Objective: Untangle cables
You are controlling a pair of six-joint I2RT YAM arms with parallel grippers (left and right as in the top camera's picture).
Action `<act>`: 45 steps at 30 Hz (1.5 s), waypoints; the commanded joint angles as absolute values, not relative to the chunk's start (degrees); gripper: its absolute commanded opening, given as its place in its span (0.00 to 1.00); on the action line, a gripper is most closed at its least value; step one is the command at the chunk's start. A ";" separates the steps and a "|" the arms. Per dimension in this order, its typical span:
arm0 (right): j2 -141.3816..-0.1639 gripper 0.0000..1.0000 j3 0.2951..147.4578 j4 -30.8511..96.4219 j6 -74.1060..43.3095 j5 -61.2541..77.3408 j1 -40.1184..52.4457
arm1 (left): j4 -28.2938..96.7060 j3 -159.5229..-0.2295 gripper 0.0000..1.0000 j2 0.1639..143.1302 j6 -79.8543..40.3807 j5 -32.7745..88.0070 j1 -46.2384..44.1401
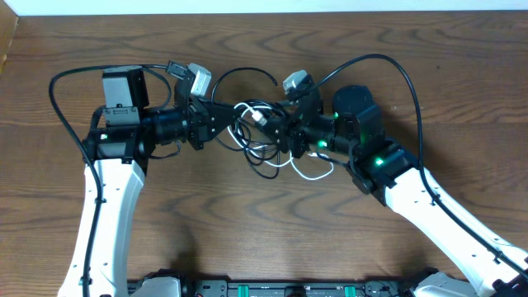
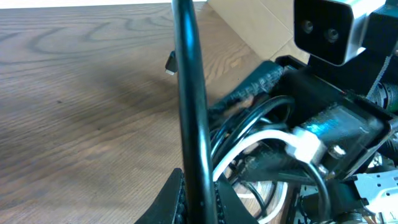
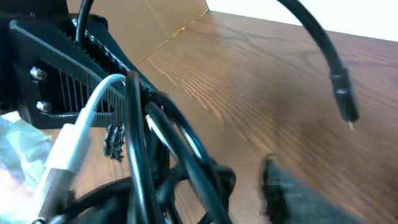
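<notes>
I should pull back with my left gripper while my right gripper keeps the loops (image 1: pixel 272 110) still, because the black cable in my left gripper goes into the tangle (image 1: pixel 259 142).
The cables (image 1: pixel 257 132) lie in a tangle of thin black loops and one white cord at the table's middle, between my two grippers. My left gripper (image 1: pixel 221 115) (image 2: pixel 198 190) is shut on a black cable (image 2: pixel 188 93), which rises from the jaws and ends in a free plug (image 2: pixel 171 63). The white cable (image 2: pixel 261 140) curls behind it and trails toward the front (image 1: pixel 312 173). My right gripper (image 1: pixel 277 132) (image 3: pixel 249 186) is partly open, closing on the cable loops between its fingers. Black loops (image 3: pixel 186 155) and the white cord (image 3: pixel 93 112) cross in front of its left finger.
Thick black arm cables arch over the table at the left (image 1: pixel 56 99) and right (image 1: pixel 410 82). The table's far edge (image 1: pixel 264 11) meets a white wall. A black equipment rail (image 1: pixel 272 289) runs along the front edge. Both arms crowd the tangle.
</notes>
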State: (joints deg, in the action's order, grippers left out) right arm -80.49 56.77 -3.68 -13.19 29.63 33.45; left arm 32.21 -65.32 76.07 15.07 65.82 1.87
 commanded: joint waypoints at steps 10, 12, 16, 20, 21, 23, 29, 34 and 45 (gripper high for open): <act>-80.07 0.01 56.95 2.55 -13.21 25.58 32.34 | 31.83 -65.87 0.07 75.96 13.19 48.66 1.43; -80.07 0.01 56.95 3.33 -13.23 25.61 31.46 | 31.81 -65.87 0.07 75.96 10.11 41.58 1.91; -79.61 0.01 56.95 3.92 -14.15 25.65 29.93 | 32.03 -65.87 0.07 75.96 1.32 25.78 3.44; -78.67 0.01 56.95 3.81 -14.13 25.65 29.43 | 32.71 -65.87 0.07 75.96 -3.25 20.51 5.06; -78.48 0.01 56.95 3.73 -14.13 25.65 29.43 | 32.91 -65.87 0.07 75.96 -3.31 20.47 5.21; -78.15 0.01 56.95 3.73 -14.09 25.61 29.43 | 33.08 -65.87 0.07 75.96 -3.29 19.62 5.23; -78.08 0.01 56.95 3.66 -14.13 25.58 28.73 | 35.31 -65.87 0.08 75.96 -4.12 8.36 5.23; -77.32 0.01 56.95 3.68 -14.13 25.15 27.14 | 38.17 -65.87 0.08 75.96 -9.41 -7.55 5.23; -75.26 0.01 56.95 5.82 -14.09 23.79 23.77 | 39.16 -65.87 0.08 75.96 -21.28 -21.56 6.13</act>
State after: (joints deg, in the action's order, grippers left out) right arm -77.73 56.71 5.30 -13.63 27.75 27.31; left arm 39.03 -65.34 76.07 -16.99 -5.58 3.42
